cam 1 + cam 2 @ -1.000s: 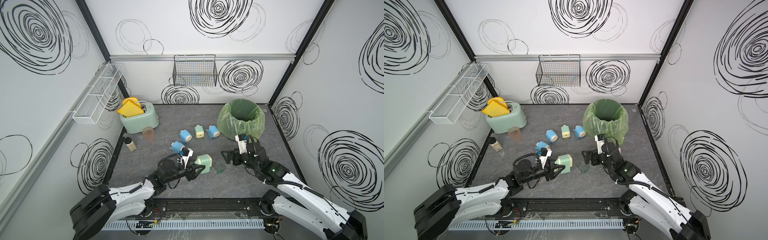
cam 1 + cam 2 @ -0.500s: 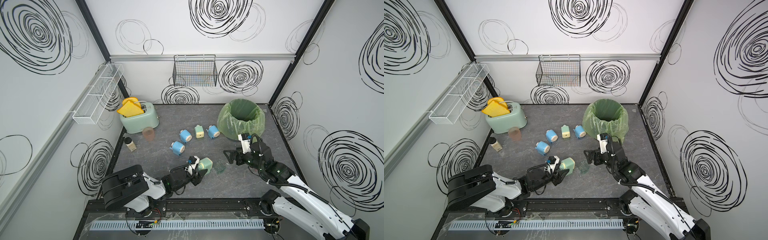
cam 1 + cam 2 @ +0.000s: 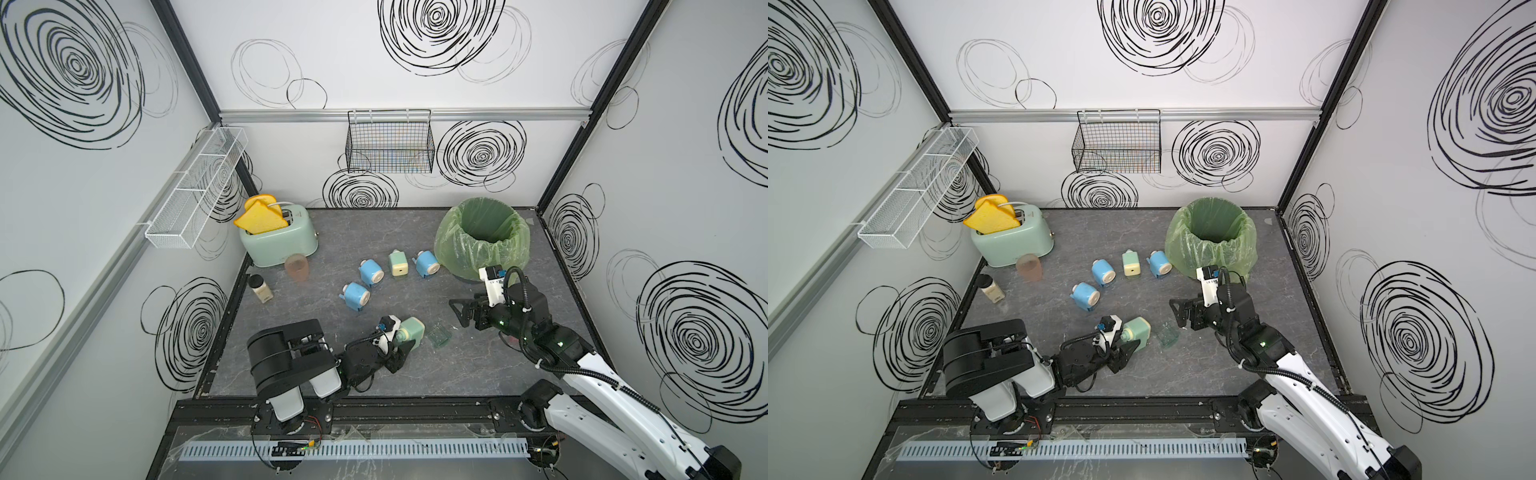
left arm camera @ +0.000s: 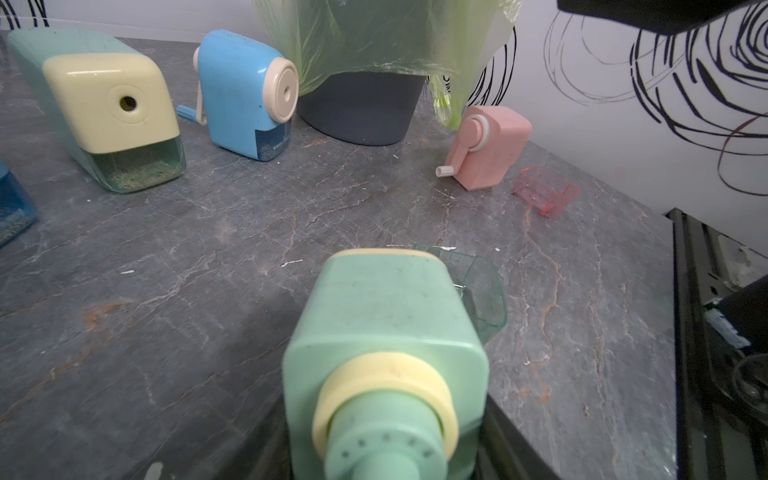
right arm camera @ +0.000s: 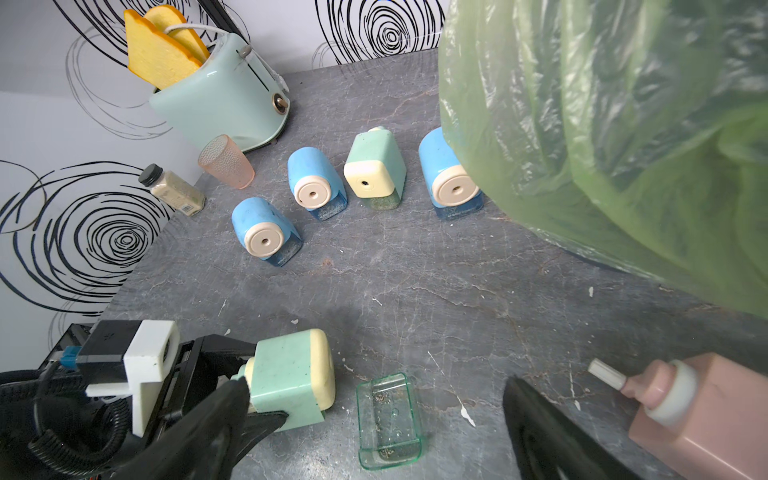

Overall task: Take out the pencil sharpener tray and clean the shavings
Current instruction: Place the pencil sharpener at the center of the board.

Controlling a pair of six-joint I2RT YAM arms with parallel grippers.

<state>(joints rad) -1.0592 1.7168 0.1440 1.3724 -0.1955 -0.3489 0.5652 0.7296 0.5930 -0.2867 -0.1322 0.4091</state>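
Note:
The front middle is blocked by the mint-green sharpener and its nearly empty tray (image 3: 438, 334). My left gripper should first push both toward the pink sharpener (image 4: 491, 147) and then take another sharpener.
A mint-green pencil sharpener (image 3: 412, 328) (image 3: 1138, 328) (image 4: 386, 316) (image 5: 291, 374) stands at the front middle of the table. My left gripper (image 3: 400, 345) (image 3: 1124, 348) (image 4: 386, 457) is shut on its two sides from behind. Its clear green tray (image 3: 439, 335) (image 3: 1168, 335) (image 4: 484, 291) (image 5: 388, 419) lies out on the table just right of it, with a few shavings inside. My right gripper (image 3: 462, 313) (image 3: 1183, 313) (image 5: 378, 399) hovers open above the tray, holding nothing. The green-lined bin (image 3: 484, 237) (image 3: 1210, 237) stands behind it.
Three blue sharpeners (image 3: 356, 293) and a green-and-cream one (image 3: 399, 263) stand mid-table. A pink sharpener (image 5: 702, 415) (image 4: 486, 145) and a pink tray (image 4: 544, 195) sit by the right arm. Toaster (image 3: 280, 239), orange cup (image 3: 298, 268) and jar (image 3: 260, 287) are at the left.
My left arm has folded back, its elbow rising near the front rail, while the gripped sharpener has come down toward the table. The right gripper has barely shifted.

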